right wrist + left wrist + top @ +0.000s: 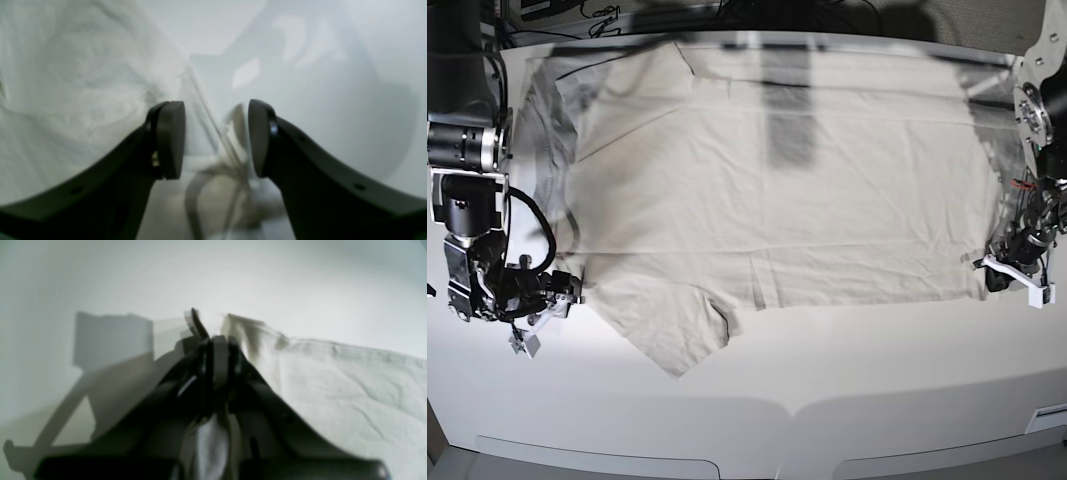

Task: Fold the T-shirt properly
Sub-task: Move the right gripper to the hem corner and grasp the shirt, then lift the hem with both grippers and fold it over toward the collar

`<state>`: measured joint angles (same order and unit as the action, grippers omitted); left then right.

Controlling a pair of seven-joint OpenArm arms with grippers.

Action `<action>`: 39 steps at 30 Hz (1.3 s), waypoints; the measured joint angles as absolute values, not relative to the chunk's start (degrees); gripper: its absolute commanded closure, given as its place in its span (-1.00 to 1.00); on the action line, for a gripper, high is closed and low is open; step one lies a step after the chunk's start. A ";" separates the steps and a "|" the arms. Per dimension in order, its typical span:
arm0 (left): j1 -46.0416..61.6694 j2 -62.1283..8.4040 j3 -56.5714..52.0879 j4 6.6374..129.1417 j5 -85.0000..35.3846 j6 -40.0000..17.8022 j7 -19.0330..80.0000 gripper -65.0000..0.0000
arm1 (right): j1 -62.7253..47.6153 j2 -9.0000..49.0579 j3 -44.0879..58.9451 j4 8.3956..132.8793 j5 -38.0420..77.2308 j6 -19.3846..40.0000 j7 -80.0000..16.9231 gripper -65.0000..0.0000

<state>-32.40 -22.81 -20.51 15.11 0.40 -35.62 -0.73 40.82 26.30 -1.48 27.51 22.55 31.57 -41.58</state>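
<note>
The T-shirt's edge (222, 138) by the sleeve is inside my open right gripper, which should close there while my left gripper holds its corner, before both grippers lift.
The off-white T-shirt (777, 200) lies spread flat across the white table, with a sleeve (677, 335) pointing toward the front edge. On the right of the base view my left gripper (992, 272) sits at the shirt's near right corner. In the left wrist view this left gripper (218, 340) is shut, a strip of cloth is pinched between its jaws, and the T-shirt (350, 390) stretches off to the right. On the left, my right gripper (577, 288) is at the shirt's near left edge. The right wrist view shows that right gripper (216, 136) open, with the T-shirt (66, 83) edge running between its fingers.
The bare white table (847, 400) runs from the shirt to the front edge. Black cables (727, 10) lie behind the far edge. The right arm's body (467, 190) stands at the left side, and the left arm's body (1037, 110) at the right side.
</note>
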 measured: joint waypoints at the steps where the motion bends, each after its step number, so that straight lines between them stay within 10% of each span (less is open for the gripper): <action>1: -32.38 -22.70 -20.51 15.11 0.40 -35.62 -1.15 1.00 | 40.82 26.30 -1.48 27.03 21.23 31.57 -40.34 0.04; 21: -32.23 -21.85 -20.51 15.09 0.54 -35.62 -2.46 1.00 | 41.58 19.75 -1.19 25.21 17.87 31.99 -38.81 0.05; 29: -31.27 -21.74 -20.53 15.16 0.30 -35.81 -3.95 1.00 | 41.54 19.51 -1.19 25.21 17.89 31.29 -39.22 1.00; 39: -31.09 -21.71 -20.51 15.11 0.51 -35.83 -5.50 1.00 | 41.10 20.18 -1.21 25.08 10.31 31.38 -30.02 1.00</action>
<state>-31.09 -21.71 -20.51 15.11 0.51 -35.83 -5.50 41.10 20.18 -1.21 25.08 10.31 31.38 -30.02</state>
